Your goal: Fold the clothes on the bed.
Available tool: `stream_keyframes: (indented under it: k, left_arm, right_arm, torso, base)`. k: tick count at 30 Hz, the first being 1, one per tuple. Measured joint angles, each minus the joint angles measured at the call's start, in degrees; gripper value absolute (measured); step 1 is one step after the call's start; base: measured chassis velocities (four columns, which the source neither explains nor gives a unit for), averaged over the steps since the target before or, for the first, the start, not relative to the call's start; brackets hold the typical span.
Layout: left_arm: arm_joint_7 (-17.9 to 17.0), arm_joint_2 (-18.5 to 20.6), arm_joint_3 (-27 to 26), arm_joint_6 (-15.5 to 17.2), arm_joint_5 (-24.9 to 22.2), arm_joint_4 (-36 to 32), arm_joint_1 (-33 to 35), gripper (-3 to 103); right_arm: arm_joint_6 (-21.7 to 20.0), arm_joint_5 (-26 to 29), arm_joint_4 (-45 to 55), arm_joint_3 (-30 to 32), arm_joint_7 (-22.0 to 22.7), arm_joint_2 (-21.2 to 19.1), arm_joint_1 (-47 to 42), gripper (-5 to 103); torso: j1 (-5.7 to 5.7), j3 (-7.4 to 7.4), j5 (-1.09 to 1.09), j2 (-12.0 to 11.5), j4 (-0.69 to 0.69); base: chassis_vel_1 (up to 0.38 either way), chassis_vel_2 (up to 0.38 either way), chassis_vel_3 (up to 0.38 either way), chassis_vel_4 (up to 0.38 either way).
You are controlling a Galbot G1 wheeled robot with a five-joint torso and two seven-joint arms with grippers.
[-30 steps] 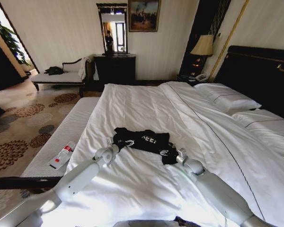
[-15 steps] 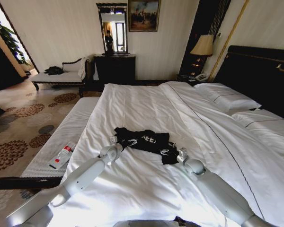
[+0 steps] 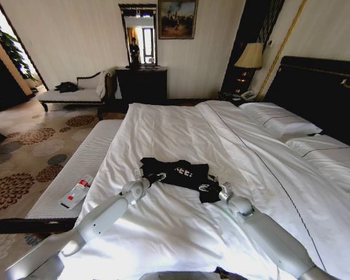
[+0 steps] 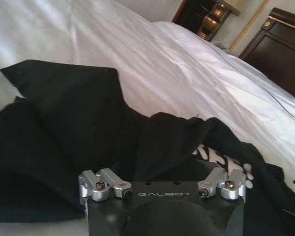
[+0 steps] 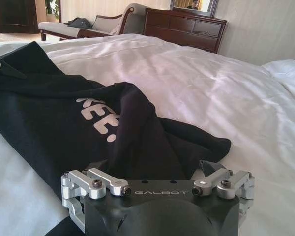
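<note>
My gripper will make the black top drop open and show its whole word when I lift it, since loose folds partly hide the white lettering.
The clothes are one black top with white lettering, lying crumpled on the white bed near its foot. My left gripper sits at the top's left edge, open and low over the black fabric. At the garment's near right corner is my right gripper, also open. In the right wrist view the cloth with its white letters spreads out just ahead of that gripper. Black cloth lies in front of both grippers.
A white bench runs along the bed's left side and carries a red-and-white bottle. Pillows and a dark headboard lie to the right. A chaise and dresser stand by the far wall.
My left gripper has moved forward and right, up to the top's left edge. The right gripper has stayed at the near right corner.
</note>
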Motion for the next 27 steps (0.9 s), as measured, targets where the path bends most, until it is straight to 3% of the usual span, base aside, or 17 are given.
stream_keyframes:
  k: [2, 5, 7, 9, 13, 15, 21, 27]
  left_arm:
    - [0.01, -0.50, -0.02, 0.10, -0.06, 0.81, -0.31, 96]
    - [0.02, -0.95, 0.00, 0.12, -0.09, 1.33, -0.53, 96]
    - [0.03, -1.72, 0.04, 0.14, -0.06, 2.14, -0.87, 88]
    - [0.03, -1.93, 0.04, 0.14, -0.01, 2.36, -1.00, 88]
    - [0.08, -2.22, 0.10, -0.09, 0.14, 2.63, -1.36, 66]
    - [0.12, -2.23, 0.12, -0.15, 0.14, 2.65, -1.41, 66]
    - [0.39, -2.29, 0.39, -0.23, -0.24, 3.16, -1.50, 38]
    - [0.42, -2.38, 0.35, -0.23, -0.50, 3.74, -1.50, 22]
  right_arm:
    - [-0.01, 0.00, -0.02, -0.04, 0.00, 0.00, 0.04, 100]
    - [-0.02, 0.00, -0.02, -0.04, 0.00, -0.03, 0.04, 100]
    - [-0.04, 0.03, 0.04, -0.01, 0.00, -0.17, -0.02, 100]
    - [-0.04, 0.04, 0.04, 0.04, 0.00, -0.22, -0.06, 100]
    - [-0.05, 0.05, 0.04, 0.15, 0.00, -0.26, -0.17, 100]
    - [-0.05, 0.05, 0.04, 0.17, -0.01, -0.26, -0.18, 100]
    - [-0.05, 0.20, 0.04, 0.31, -0.02, -0.25, -0.21, 100]
    - [-0.30, 1.47, 0.64, 0.87, 0.25, -0.21, -0.42, 100]
  torso:
    - [0.00, 0.00, 0.00, 0.00, 0.00]
    - [0.00, 0.00, 0.00, 0.00, 0.00]
    - [0.00, 0.00, 0.00, 0.00, 0.00]
    - [0.00, 0.00, 0.00, 0.00, 0.00]
    - [0.00, 0.00, 0.00, 0.00, 0.00]
    - [0.00, 0.00, 0.00, 0.00, 0.00]
    - [0.00, 0.00, 0.00, 0.00, 0.00]
    - [0.00, 0.00, 0.00, 0.00, 0.00]
  base:
    - [0.000, 0.000, 0.000, 0.000]
    - [0.000, 0.000, 0.000, 0.000]
    - [0.000, 0.000, 0.000, 0.000]
    - [0.000, 0.000, 0.000, 0.000]
    - [0.000, 0.000, 0.000, 0.000]
    - [0.000, 0.000, 0.000, 0.000]
    - [0.000, 0.000, 0.000, 0.000]
    - [0.000, 0.000, 0.000, 0.000]
